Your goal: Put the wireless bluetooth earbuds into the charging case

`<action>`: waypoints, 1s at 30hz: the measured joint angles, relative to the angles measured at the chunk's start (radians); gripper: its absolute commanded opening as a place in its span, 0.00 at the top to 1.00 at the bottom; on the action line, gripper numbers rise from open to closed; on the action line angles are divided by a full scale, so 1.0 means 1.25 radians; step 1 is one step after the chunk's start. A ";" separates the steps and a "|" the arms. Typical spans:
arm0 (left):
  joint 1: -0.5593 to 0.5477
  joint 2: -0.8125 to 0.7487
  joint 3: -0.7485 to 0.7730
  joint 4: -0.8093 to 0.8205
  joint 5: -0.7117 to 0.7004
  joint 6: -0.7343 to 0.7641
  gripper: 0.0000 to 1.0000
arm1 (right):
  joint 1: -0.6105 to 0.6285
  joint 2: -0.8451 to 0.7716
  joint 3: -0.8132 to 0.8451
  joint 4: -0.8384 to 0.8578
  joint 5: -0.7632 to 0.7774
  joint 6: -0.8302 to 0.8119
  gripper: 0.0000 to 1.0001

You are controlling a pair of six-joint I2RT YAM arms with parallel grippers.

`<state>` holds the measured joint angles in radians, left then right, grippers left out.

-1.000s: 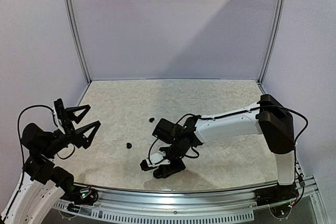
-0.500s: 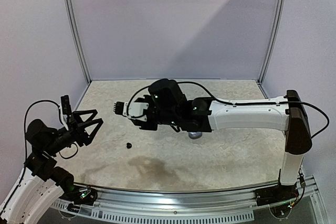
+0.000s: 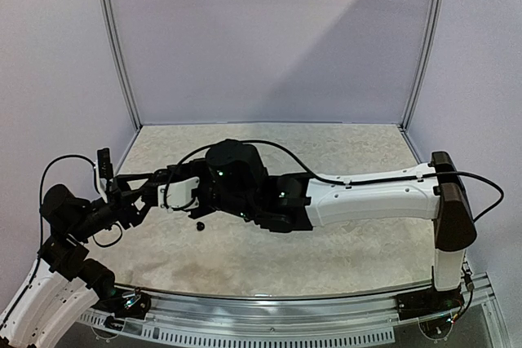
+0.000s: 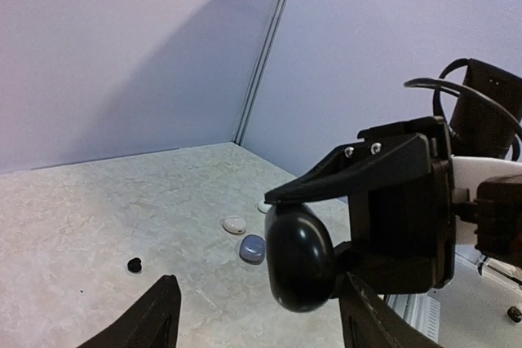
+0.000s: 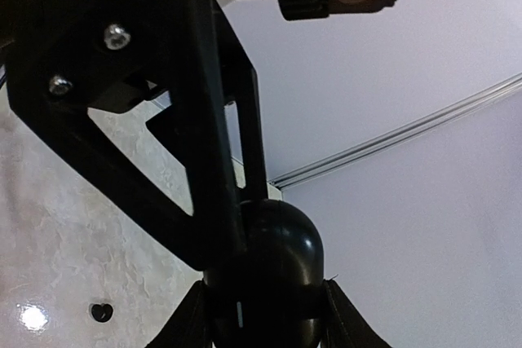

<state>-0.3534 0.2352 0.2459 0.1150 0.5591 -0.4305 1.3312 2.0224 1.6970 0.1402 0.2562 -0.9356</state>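
I should take the case with my left gripper, because it sits crooked in my right gripper [image 4: 301, 262]. Then my right gripper can open, turn and grip the case's loose end [image 4: 295, 222] squarely.
My right gripper [image 5: 265, 328] is shut on a black pebble-shaped charging case [image 5: 265, 270], closed, and holds it in the air at the table's left side. In the left wrist view the case [image 4: 298, 254] hangs between my left gripper's [image 4: 261, 323] wide-open fingers, gripped from the right by the right gripper [image 4: 391, 201]. One left finger crosses in front of the case in the right wrist view. In the top view both grippers meet, right [image 3: 155, 187] and left [image 3: 134, 199]. Two black earbuds [image 3: 200, 225] lie on the table, only one of them in sight in each view [image 4: 134, 264].
A white case [image 4: 234, 223], a blue-grey case [image 4: 252, 248] and the edge of another white one [image 4: 265, 205] lie on the marbled table [image 3: 342, 160] behind the held case. The right arm [image 3: 367, 197] stretches across the table's middle. Walls close in the back and sides.
The right arm lifted the black case from the table's near middle and swung it left, up to the left gripper. The left gripper tipped down toward it.
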 measured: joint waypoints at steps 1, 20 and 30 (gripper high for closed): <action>0.000 0.000 0.000 0.001 -0.001 -0.001 0.34 | 0.004 0.003 0.002 -0.002 0.000 -0.008 0.90; -0.007 -0.007 0.000 0.023 0.029 -0.006 0.65 | 0.019 0.038 0.052 -0.020 -0.004 -0.065 0.92; -0.007 -0.008 0.000 0.023 0.034 -0.018 1.00 | 0.020 0.043 0.062 -0.030 -0.002 -0.067 0.37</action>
<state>-0.3626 0.2256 0.2462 0.1436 0.6018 -0.4526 1.3560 2.0766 1.7741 0.1024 0.2531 -1.0199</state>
